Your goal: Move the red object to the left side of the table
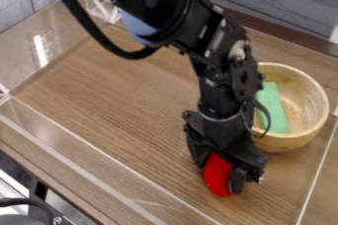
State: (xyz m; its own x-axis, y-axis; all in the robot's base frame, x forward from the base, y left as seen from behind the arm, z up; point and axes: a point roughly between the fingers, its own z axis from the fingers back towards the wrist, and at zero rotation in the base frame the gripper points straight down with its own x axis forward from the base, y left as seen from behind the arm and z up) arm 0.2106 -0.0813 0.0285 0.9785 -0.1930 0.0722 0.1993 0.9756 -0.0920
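Observation:
The red object (219, 178) is in the gap of the robot's open fingers (219, 170) and clear of the wooden bowl, so the gripper stays astride it until both fingers close.
The red object (216, 177) lies on the table (106, 91) near its front right edge, a small bright red rounded toy. My black gripper (220, 173) stands straight down over it, open, with one finger (197, 160) on its left and the other (247, 170) on its right. The fingers straddle the toy and hide much of it; whether the pads touch it cannot be told.
A wooden bowl (306, 96) sits at the right, just behind the gripper, with a green rectangular block (271, 109) inside it. Low clear acrylic walls (79, 148) edge the tabletop. The black arm (172, 17) reaches in from the upper left.

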